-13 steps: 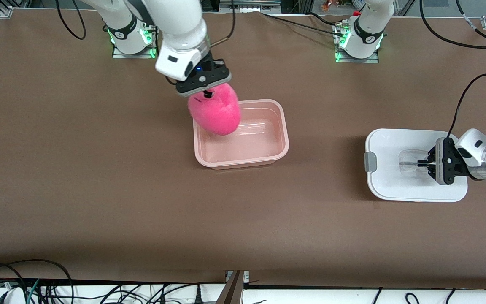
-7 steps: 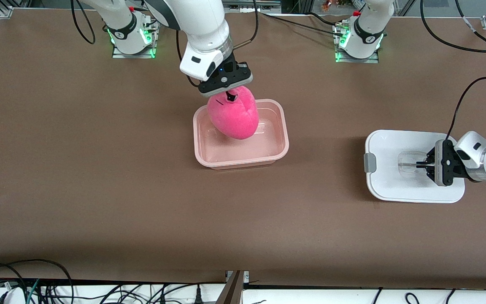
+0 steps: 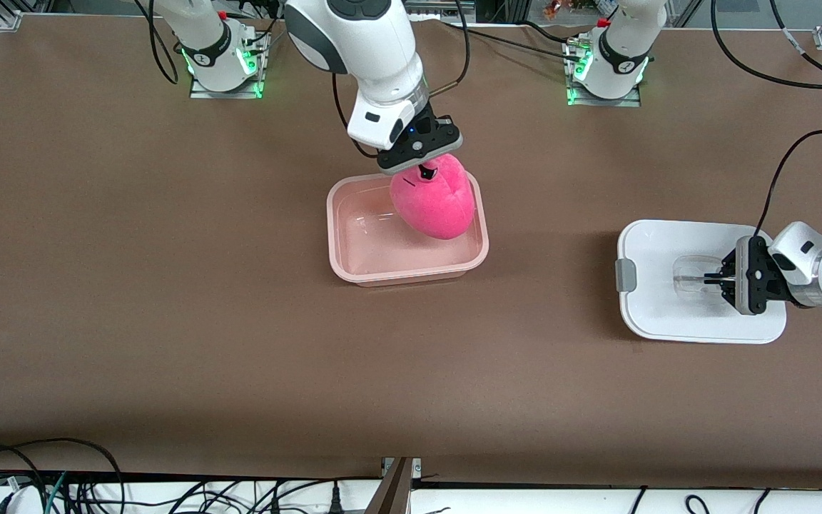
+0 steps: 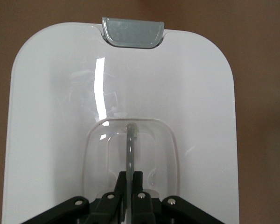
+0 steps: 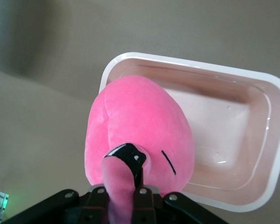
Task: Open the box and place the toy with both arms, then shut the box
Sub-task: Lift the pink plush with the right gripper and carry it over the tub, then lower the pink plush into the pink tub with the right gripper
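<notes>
My right gripper should move the toy back toward the box's middle (image 3: 405, 243) before it lowers the toy, because the toy is hanging over the box's rim (image 3: 479, 204) nearest the lid.
The pale-pink box (image 3: 411, 275) stands open at mid-table. The hot-pink toy (image 3: 434, 205) hangs over the box's end toward the left arm, partly inside its rim. My right gripper (image 3: 425, 170) is shut on one of the toy's stalked eyes. In the right wrist view the toy (image 5: 140, 121) dangles from the right gripper (image 5: 128, 186) above the box (image 5: 233, 116). The white lid (image 3: 661, 243) is held up above the table toward the left arm's end. My left gripper (image 3: 714, 278) is shut on the lid's clear handle (image 4: 131, 144); a grey clip (image 4: 132, 31) shows on the lid (image 4: 51, 116).
The brown table (image 3: 168, 321) is bare around the box and between box and lid. Both arm bases (image 3: 218, 57) stand along the edge farthest from the front camera. Cables (image 3: 61, 485) hang below the nearest table edge.
My right arm has carried the toy toward the left arm's end, from over the box's corner to over its other end, and lower. The left gripper and lid have barely moved.
</notes>
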Robot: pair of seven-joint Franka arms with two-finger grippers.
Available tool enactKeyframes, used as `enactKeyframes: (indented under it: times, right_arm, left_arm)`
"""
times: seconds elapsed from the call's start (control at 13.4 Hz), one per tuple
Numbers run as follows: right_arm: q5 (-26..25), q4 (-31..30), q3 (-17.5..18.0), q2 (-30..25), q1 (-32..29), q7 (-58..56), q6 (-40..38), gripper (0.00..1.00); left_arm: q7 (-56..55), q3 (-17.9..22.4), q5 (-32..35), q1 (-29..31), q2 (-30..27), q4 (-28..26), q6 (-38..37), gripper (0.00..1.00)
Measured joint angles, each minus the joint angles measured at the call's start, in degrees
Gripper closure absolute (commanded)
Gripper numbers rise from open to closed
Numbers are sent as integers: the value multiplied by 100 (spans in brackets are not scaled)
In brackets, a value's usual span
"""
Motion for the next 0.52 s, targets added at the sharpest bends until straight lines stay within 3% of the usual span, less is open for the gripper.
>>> enactKeyframes:
  times: [0.52]
  right_arm:
    - [-2, 72, -167, 73, -249, -455, -463, 88]
  left_arm:
    - [6, -4, 0, -2, 0, 0, 0, 100]
